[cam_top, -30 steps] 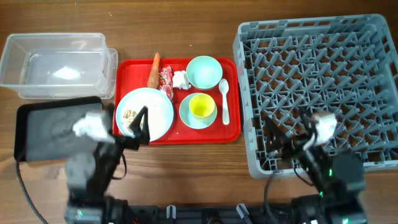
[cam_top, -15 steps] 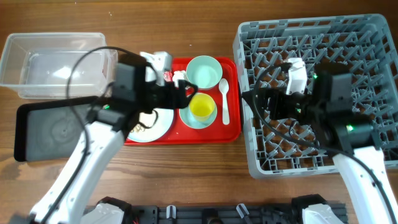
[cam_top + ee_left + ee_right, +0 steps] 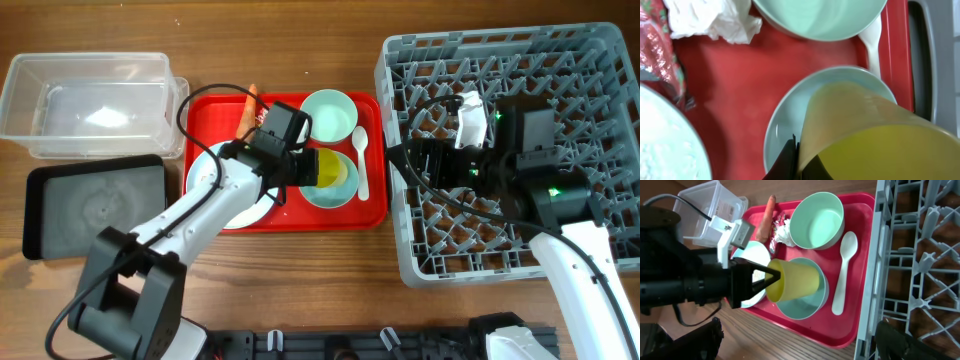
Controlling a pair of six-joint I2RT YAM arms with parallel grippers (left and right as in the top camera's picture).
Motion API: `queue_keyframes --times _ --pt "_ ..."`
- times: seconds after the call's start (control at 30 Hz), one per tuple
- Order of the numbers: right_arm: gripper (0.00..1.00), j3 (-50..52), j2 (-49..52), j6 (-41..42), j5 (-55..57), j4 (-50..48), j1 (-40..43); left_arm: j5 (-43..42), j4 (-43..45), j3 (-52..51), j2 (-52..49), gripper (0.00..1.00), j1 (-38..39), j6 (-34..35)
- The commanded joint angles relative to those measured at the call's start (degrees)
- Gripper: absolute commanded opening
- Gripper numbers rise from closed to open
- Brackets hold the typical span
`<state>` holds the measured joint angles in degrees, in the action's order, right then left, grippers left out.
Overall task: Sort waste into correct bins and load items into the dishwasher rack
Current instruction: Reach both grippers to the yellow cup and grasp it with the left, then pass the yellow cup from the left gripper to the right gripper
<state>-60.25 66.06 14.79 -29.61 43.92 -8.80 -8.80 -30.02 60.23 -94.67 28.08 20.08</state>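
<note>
The robot's left gripper has the yellow cup's rim (image 3: 322, 167) pinched and the cup's base faces the grey rack, so the right gripper should grab the cup's base end (image 3: 342, 169) and load the cup.
My left gripper (image 3: 300, 170) is shut on the rim of the small yellow cup (image 3: 332, 172), pinching the cup wall (image 3: 865, 135) between its fingertips (image 3: 794, 159). The cup (image 3: 795, 282) is tipped on its side over the lower mint bowl (image 3: 807, 307). On the same red tray (image 3: 375, 205) are a second bowl (image 3: 328, 115), a white spoon (image 3: 360, 160), the tissue (image 3: 715, 20), the red wrapper (image 3: 657, 55), the carrot (image 3: 766, 217) and the plate (image 3: 245, 200). My right gripper (image 3: 795, 342) stands open at the left edge of the grey rack (image 3: 520, 140), holding nothing.
The clear tub (image 3: 95, 100) sits at the back left with the black tray (image 3: 95, 205) in front of it. My left arm crosses the plate and hides part of the carrot in the overhead view. Bare wooden table lies in front of the red tray.
My left gripper came down from above the tray to the cup and shut on its rim; the cup now lies tipped. The right arm has moved a short way.
</note>
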Motion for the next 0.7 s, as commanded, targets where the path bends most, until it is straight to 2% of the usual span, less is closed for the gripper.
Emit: queue_keyframes --times 0.0,0.07,0.1,0.13,0.23,0.27,0.47,0.67 --pt "1.0 -1.05 0.22 0.5 -1.33 -0.33 0.09 0.13 -5.03 6.19 8.55 0.04 -1.81 0.33" --pt "1.0 -1.03 0.22 2.4 -1.4 -1.29 0.09 -3.02 -7.48 6.93 14.05 0.04 -6.47 0.35" --pt "1.0 -1.05 0.22 3.17 -3.76 -3.08 0.09 -13.31 -8.04 6.93 16.35 0.04 -11.32 0.26" --pt "0.94 -1.05 0.22 3.15 -10.25 -6.69 0.09 -28.46 -7.91 6.93 17.46 0.04 -17.49 -0.13" --pt "0.84 -1.03 0.22 2.75 -22.73 -15.52 -0.31 -52.46 -7.74 6.93 17.0 0.04 -25.35 -0.09" --pt "0.84 -1.03 0.22 2.8 -26.12 -19.45 -0.92 -59.3 -7.76 6.93 16.79 0.04 -27.36 -0.09" --pt "0.85 -1.03 1.6 3.45 -30.27 -33.51 -7.89 -78.42 -7.74 6.93 16.68 0.04 -29.42 -0.09" --pt "0.86 -1.03 5.11 5.38 -32.24 -40.19 -11.96 -79.69 -7.74 6.93 16.68 0.04 -26.58 -0.11"
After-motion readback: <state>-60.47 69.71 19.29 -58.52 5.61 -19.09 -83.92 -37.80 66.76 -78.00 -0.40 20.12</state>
